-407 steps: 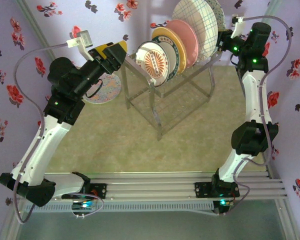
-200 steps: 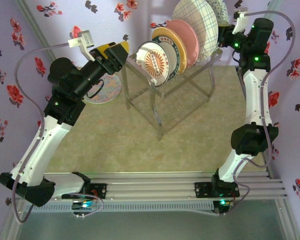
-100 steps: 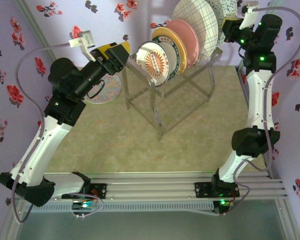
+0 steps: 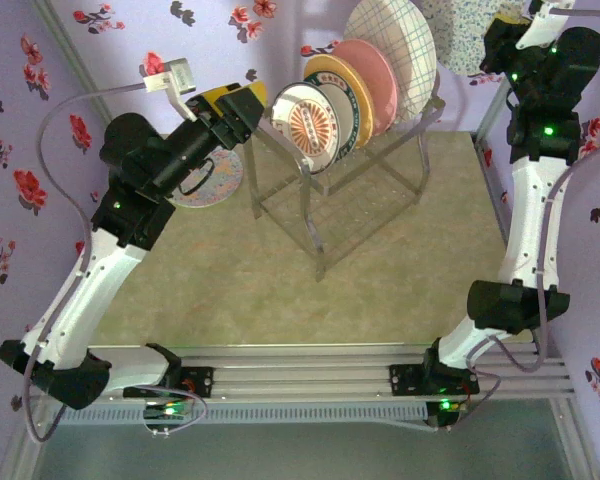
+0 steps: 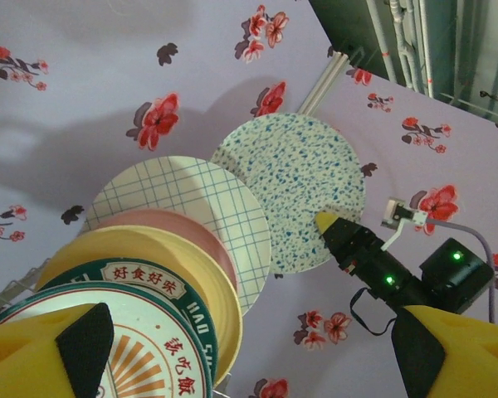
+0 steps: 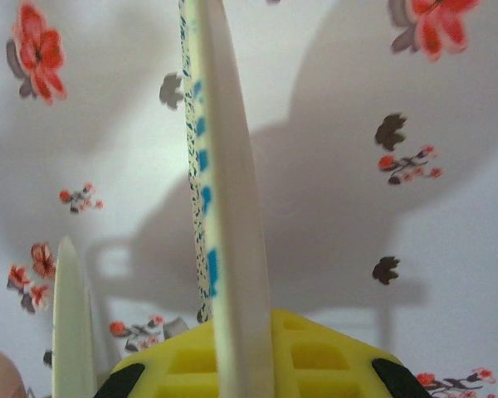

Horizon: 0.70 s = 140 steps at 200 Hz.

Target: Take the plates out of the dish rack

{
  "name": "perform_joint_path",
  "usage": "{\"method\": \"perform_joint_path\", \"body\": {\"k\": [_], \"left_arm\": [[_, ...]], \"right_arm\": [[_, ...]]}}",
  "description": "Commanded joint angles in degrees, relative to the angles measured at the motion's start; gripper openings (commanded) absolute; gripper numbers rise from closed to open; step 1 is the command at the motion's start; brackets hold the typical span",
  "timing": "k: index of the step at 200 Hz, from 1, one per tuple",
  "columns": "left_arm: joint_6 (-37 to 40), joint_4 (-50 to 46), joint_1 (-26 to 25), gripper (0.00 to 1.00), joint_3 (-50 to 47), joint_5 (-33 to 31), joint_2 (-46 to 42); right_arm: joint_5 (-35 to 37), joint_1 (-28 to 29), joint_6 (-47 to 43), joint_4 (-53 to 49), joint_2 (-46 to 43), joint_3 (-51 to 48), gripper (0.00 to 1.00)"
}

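Note:
The robot's right gripper is holding only one side of the blue-speckled plate (image 5: 314, 211), so the left gripper should keep reaching with open fingers and close on the plate's free edge (image 5: 222, 152).
The dish rack (image 4: 313, 232) stands mid-table with plates upright in its top slots: a sunburst one (image 4: 308, 125), a yellow one (image 4: 346, 92), a pink one (image 4: 372, 70) and a grid one (image 4: 395, 38). My right gripper (image 4: 488, 45) is shut on the rim of a blue-speckled plate (image 4: 458, 35), held clear above the rack's far right end. In the right wrist view that plate (image 6: 228, 199) runs edge-on between the yellow fingers (image 6: 332, 365). My left gripper (image 4: 242, 103) hovers open beside the sunburst plate (image 5: 141, 356), jaws wide apart. From there the speckled plate (image 5: 295, 186) is seen held by the right gripper (image 5: 336, 228).
A patterned plate (image 4: 208, 182) lies flat on the table under the left arm. Floral walls close in behind and on both sides. Table surface (image 4: 280, 300) lies open in front of the rack.
The right gripper has risen and moved right with the speckled plate, carrying it out of the rack's last slot. The left arm has barely shifted.

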Motion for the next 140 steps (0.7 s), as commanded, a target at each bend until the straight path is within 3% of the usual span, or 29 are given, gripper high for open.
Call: {"method": "perform_joint_path", "body": {"k": [1,67,109,140], "left_arm": [[-0.98,1.48,-1.71,0.90,2.52,-0.02,1.81],[-1.90,2.45,-4.61,0.90,6.13,0.49,6.85],[-5.88,4.63,-4.72,0.89,9.38,2.73,11.65],[-9.09,6.54,-4.79,0.88,13.41,4.34,15.72]], "right_arm": [[5.78,-0.30,3.83,10.90,-4.98,-2.45,0.00],[7.53,-0.15,17.19,22.73,-11.45,-9.46,0.00],[0.65,0.60,31.26,25.59,-11.98,-9.43,0.00],[-3.94,6.31,37.64,24.96,-11.02,-8.32,0.00]]}}
